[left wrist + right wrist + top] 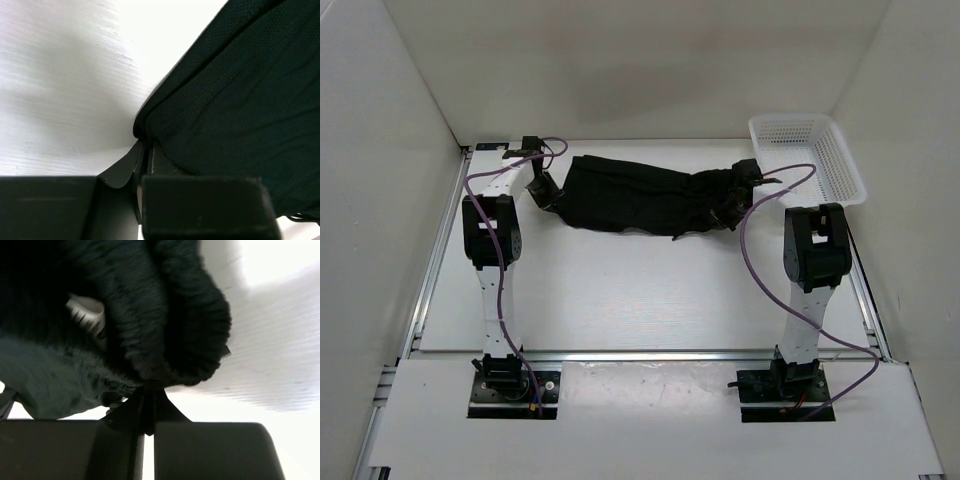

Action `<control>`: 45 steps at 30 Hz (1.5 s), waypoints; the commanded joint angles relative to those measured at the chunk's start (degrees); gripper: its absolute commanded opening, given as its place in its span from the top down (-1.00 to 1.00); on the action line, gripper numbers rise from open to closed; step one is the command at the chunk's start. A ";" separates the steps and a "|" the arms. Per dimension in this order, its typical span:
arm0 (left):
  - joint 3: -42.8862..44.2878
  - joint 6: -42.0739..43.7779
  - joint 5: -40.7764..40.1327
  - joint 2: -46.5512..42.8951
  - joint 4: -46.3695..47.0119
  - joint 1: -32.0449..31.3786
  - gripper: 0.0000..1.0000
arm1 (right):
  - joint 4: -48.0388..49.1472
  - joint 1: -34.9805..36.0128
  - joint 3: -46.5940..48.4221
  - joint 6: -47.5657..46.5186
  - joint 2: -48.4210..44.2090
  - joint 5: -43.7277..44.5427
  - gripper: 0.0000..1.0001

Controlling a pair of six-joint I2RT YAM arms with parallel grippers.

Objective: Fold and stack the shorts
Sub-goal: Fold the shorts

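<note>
The shorts [638, 196] are wrinkled in the far part of the table, so my left gripper and my right gripper should pull them flat toward the arm bases [630, 270] before folding them.
The black shorts [640, 195] lie stretched sideways across the far part of the white table. My left gripper [553, 196] is at their left end, shut on the shorts' corner. In the left wrist view its jaws pinch the hem of the shorts [235, 100], which spread up and to the right. My right gripper [732, 205] is at their bunched right end, shut on the cloth. Its wrist view shows the gathered waistband of the shorts [165, 315] squeezed between the jaws, with a white label showing in the folds.
A white mesh basket [840, 165] stands at the far right corner, just beyond the right gripper. White walls close in the table on three sides. Purple cables loop off both arms. Bare table [640, 290] lies between the shorts and the arm bases.
</note>
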 commanded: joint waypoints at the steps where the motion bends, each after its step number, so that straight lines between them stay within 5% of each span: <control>1: 1.33 -0.32 -2.50 -2.85 -1.32 0.72 0.79 | -1.39 1.19 5.17 -0.72 -0.27 3.47 1.00; 14: 22.96 0.21 3.74 -7.07 -8.79 6.87 0.79 | -9.84 0.57 27.86 -11.00 -2.11 6.03 1.00; 19: 7.78 0.21 3.92 -17.94 -5.64 7.40 0.79 | -8.26 0.57 15.41 -12.05 -9.93 5.41 1.00; 26: -28.49 -1.45 -1.97 -32.19 0.52 6.26 0.79 | -4.04 6.09 -13.42 -12.06 -25.21 7.25 1.00; 32: -44.01 -4.62 -6.36 -40.03 1.84 7.40 0.79 | -3.94 8.48 -29.68 -12.06 -34.36 9.89 1.00; 33: -45.24 -5.32 -6.89 -41.34 1.84 7.40 0.79 | -3.95 8.48 -31.11 -11.45 -35.07 9.89 0.93; 35: -48.15 -5.94 -7.42 -41.88 1.84 7.40 0.76 | -4.65 8.48 -33.74 -11.44 -37.18 9.89 0.37; 38: -48.94 -5.42 -7.43 -43.02 1.84 7.40 0.50 | -6.58 8.48 -34.28 -12.22 -40.25 9.89 -0.38; 42: -47.19 -3.40 -6.81 -43.55 1.31 7.40 -0.81 | -9.66 5.77 -32.01 -15.82 -42.73 9.28 -0.69; 45: -45.17 -3.39 -6.81 -43.55 0.26 7.40 -0.85 | -8.97 1.90 -30.60 -19.17 -42.47 4.37 -0.74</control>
